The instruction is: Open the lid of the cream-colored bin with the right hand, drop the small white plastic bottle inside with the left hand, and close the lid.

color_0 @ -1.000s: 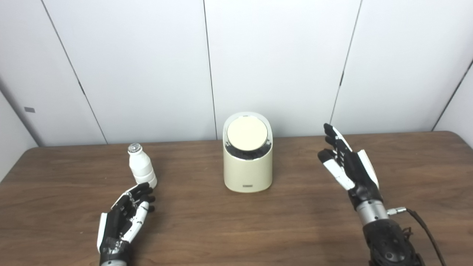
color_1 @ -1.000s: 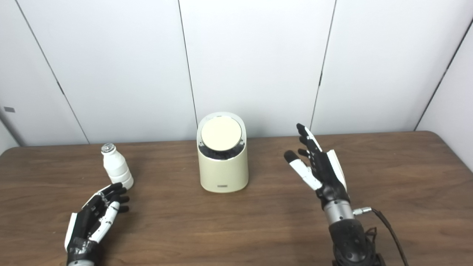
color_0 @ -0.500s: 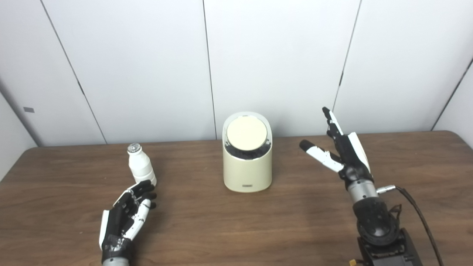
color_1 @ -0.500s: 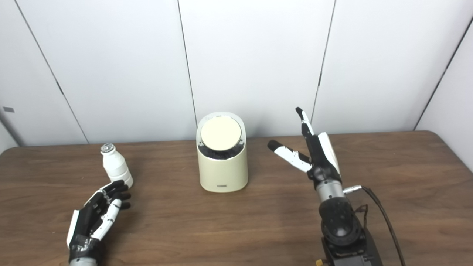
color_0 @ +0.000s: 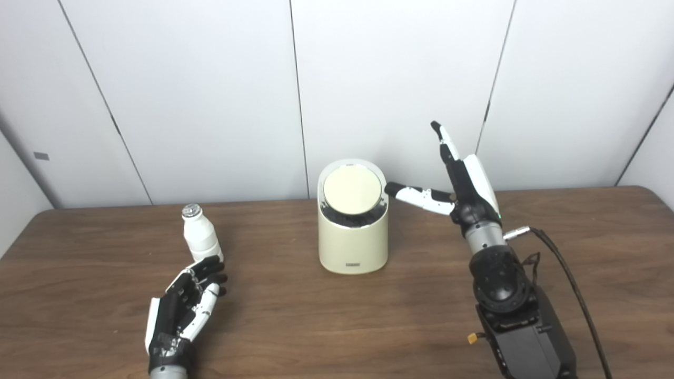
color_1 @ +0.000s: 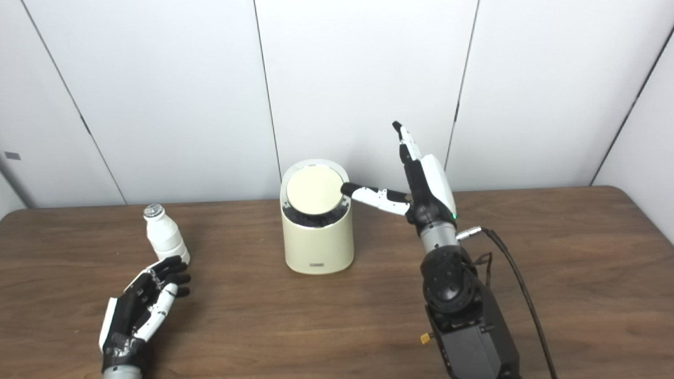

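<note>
The small white plastic bottle [color_0: 201, 235] is much thinner than the round lid [color_0: 352, 189]. The bottle will slide down inside the bin when I drop it.
The cream-colored bin [color_0: 353, 239] stands at the table's middle with its round lid [color_0: 352, 191] down and tilted toward me. A small white plastic bottle [color_0: 200, 239] with a silver cap stands upright to its left. My right hand [color_0: 461, 181] is raised just right of the bin, open, fingers pointing up, and its thumb reaches to the lid's right rim. My left hand [color_0: 184, 308] lies open on the table just in front of the bottle, fingertips close to its base, holding nothing.
The brown wooden table [color_0: 337, 326] ends at a white panelled wall close behind the bin. A black cable [color_0: 568, 284] runs from my right wrist down toward the table's front right.
My right hand rose and moved left toward the bin, its thumb now at the lid's rim. My left hand crept slightly toward the bottle. Bin and bottle have not moved.
</note>
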Motion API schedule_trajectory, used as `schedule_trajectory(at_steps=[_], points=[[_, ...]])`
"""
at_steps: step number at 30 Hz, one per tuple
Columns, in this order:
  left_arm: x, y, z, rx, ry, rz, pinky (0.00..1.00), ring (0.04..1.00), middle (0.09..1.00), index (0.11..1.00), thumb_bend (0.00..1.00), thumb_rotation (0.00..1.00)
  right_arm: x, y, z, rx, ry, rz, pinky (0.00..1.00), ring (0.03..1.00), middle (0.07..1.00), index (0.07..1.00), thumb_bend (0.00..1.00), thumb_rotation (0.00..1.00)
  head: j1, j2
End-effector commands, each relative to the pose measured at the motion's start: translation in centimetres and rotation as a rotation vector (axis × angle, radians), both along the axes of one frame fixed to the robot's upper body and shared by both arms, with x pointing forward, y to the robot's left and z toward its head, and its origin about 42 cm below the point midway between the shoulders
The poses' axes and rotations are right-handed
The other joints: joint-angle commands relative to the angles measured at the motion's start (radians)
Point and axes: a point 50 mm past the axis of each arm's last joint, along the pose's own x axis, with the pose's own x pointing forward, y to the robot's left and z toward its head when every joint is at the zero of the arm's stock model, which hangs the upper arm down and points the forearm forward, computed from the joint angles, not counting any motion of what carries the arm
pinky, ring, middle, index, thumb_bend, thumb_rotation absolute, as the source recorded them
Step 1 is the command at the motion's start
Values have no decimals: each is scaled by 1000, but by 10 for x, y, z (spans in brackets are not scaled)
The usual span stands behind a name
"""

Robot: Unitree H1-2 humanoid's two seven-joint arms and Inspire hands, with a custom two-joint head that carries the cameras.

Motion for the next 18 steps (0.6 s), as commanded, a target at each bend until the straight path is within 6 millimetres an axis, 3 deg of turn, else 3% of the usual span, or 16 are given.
schedule_trajectory(at_steps=[1,4,18], points=[[-6,-13,-16,-25,42,-15,658,701,732,728,268,267,8,9,35,-69,-94,-10,940,1000,1000,1000,1000,563,0,-1],[-6,-14,-16,-28,43,-20,653,701,733,726,263,248,11,17,38,-104,-93,-25,994,1000,1000,1000,1000,556,2,-2],[-7,-20,-16,-33,40,-26,646,699,733,730,260,213,23,42,38,-191,-92,-42,1000,1000,1000,1000,1000,473,12,-5]])
